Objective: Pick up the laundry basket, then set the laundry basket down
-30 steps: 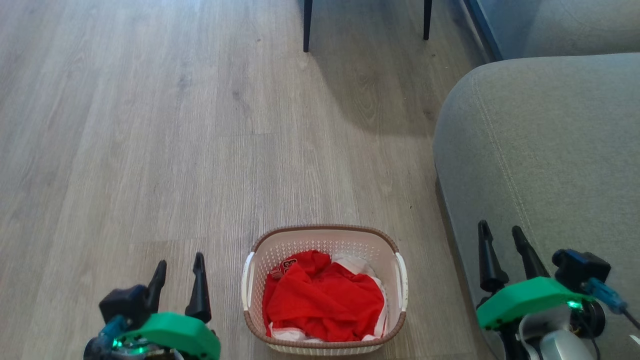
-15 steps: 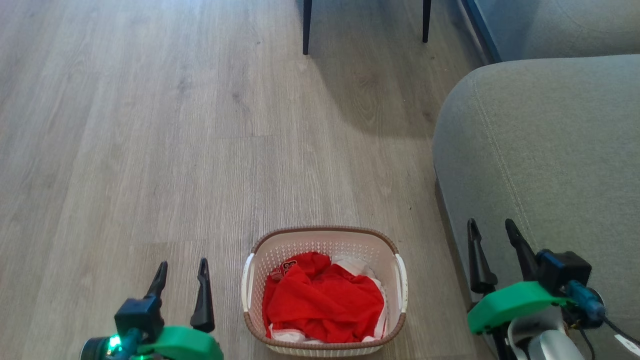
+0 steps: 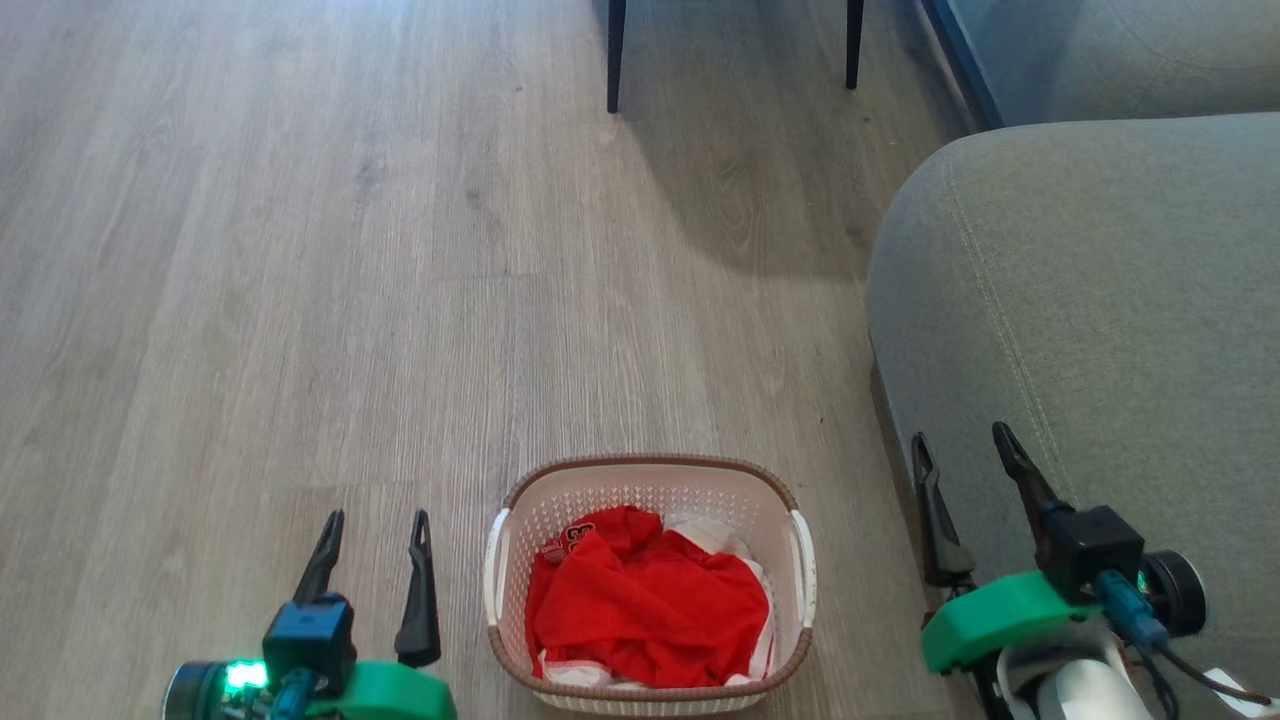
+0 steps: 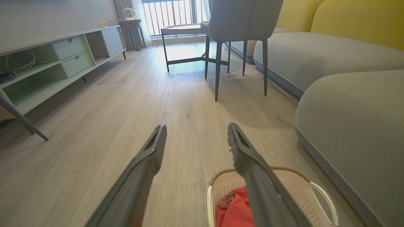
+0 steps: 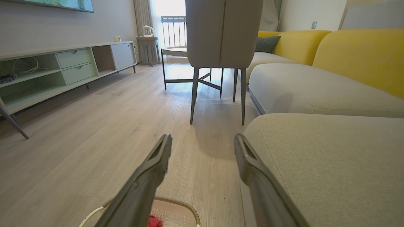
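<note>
The white handle (image 3: 806, 569) will stay fixed in line with the brown rim (image 3: 777, 486) when I lift the laundry basket, since the rim runs straight into it.
The laundry basket (image 3: 650, 464) sits on the wood floor at the bottom centre of the head view, cream with a brown rim and white side handles. It holds red and white clothes (image 3: 650, 600). My left gripper (image 3: 378, 518) is open just left of the basket, apart from it, fingers pointing forward. My right gripper (image 3: 960, 436) is open to the basket's right, over the edge of the grey sofa. In the left wrist view the left gripper (image 4: 197, 126) stands open over the wood floor, just left of the laundry basket (image 4: 303, 186). In the right wrist view the right gripper (image 5: 202, 136) is open, with the basket's rim (image 5: 176, 201) low between its fingers.
A grey sofa seat (image 3: 1080, 300) fills the right side, close to the basket. Dark chair legs (image 3: 612, 50) stand at the far centre. A low pale-green cabinet (image 4: 63, 63) runs along the left wall. Open wood floor (image 3: 300, 250) lies ahead and to the left.
Both arms have sunk lower in the head view. The right gripper has shifted left toward the basket, the left one slightly right. The basket has stayed put.
</note>
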Available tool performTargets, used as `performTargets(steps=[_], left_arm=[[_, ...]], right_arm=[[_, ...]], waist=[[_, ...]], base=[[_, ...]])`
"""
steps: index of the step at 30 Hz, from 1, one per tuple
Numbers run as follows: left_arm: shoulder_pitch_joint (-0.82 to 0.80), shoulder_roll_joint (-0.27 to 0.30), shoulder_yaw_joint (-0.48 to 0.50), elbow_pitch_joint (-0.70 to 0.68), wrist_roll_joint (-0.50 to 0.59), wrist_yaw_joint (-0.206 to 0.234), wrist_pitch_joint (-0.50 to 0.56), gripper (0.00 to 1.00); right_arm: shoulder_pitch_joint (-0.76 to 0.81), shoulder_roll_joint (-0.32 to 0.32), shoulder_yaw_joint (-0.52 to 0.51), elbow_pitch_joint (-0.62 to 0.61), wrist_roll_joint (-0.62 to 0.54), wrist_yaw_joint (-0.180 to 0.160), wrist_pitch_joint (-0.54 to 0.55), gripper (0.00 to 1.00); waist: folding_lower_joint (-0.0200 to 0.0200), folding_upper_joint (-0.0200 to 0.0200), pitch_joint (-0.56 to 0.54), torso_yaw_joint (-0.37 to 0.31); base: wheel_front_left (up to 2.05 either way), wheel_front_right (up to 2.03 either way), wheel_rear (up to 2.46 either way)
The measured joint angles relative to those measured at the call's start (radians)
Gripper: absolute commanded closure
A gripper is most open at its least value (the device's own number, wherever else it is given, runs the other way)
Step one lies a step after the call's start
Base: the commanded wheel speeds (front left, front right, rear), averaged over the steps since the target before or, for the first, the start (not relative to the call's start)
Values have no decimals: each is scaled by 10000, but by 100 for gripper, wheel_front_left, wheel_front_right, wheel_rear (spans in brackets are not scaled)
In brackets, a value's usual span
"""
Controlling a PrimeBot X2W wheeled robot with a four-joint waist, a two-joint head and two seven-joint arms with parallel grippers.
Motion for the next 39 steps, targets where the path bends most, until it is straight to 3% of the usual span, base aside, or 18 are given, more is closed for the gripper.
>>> performTargets(steps=[28,39], left_arm=[[152,-278,297,117,188,-280,-2,0],[-454,-326,199,731,-29,-451,-2,0]], right_arm=[[0,-6,-46,180,-69,0,-2,0],[-189,-8,-61,826,-69,0,-2,0]], waist=[[0,0,203,18],[0,0,951,64]], base=[[0,0,0],[0,0,0]])
